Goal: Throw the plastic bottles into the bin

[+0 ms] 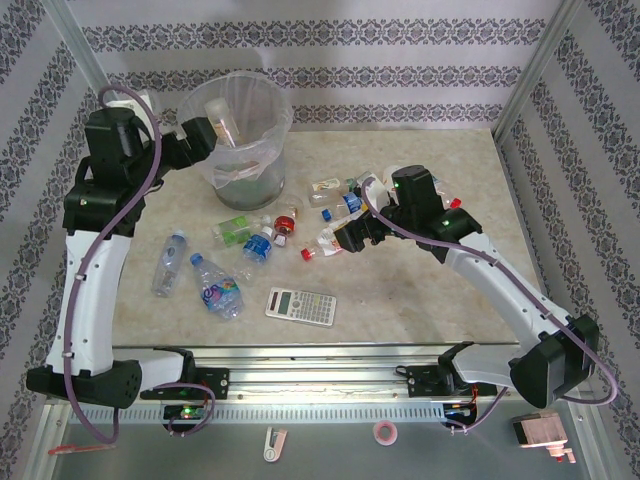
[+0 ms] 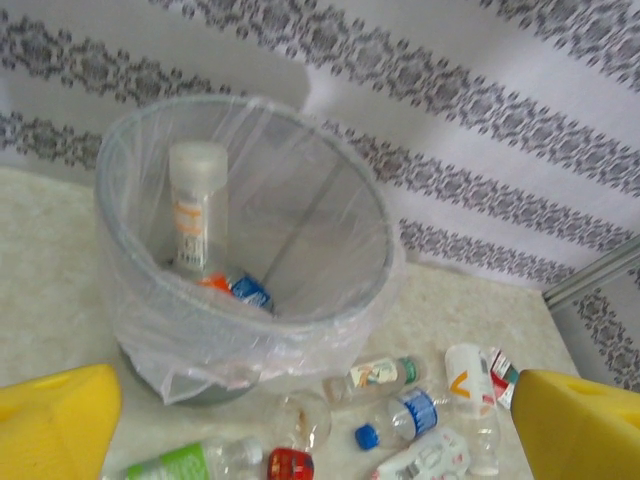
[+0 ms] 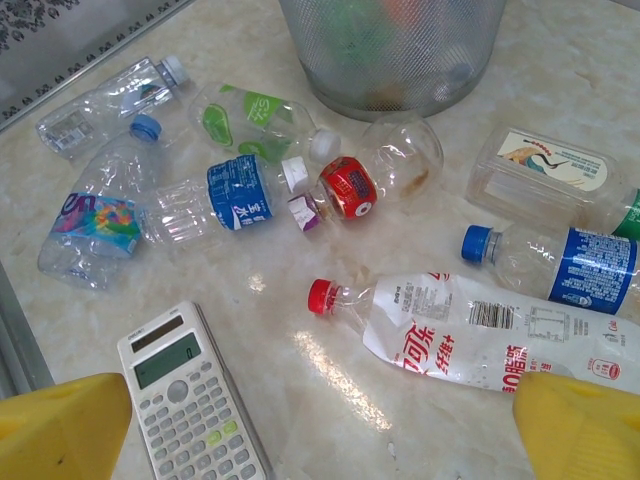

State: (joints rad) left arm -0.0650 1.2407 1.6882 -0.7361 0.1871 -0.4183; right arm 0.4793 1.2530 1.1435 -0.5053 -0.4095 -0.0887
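The colourful-labelled bottle's blue cap (image 1: 196, 259) lies clear of the neighbouring bottles, so my left gripper should keep moving toward that cap until its fingers surround it.
The bin (image 1: 262, 160), grey with a clear bag liner, stands at the back left. Inside it, the left wrist view shows a white-capped bottle (image 2: 197, 205) upright and a blue-labelled one (image 2: 245, 290) lying down. My left gripper (image 1: 200, 135) hangs open at the bin's rim, its yellow fingers (image 2: 55, 420) wide apart and empty. Several plastic bottles (image 1: 260, 240) lie scattered on the table in front of the bin. My right gripper (image 3: 320, 430) hovers open and empty over bare table, beside a crushed red-capped bottle (image 3: 470, 325) with a white label.
A grey calculator (image 3: 190, 400) lies flat beyond the right gripper's left finger, also visible near the front edge (image 1: 300, 305). Two more bottles (image 1: 170, 262) lie at the left. Walls close the back and sides of the table (image 1: 440, 300).
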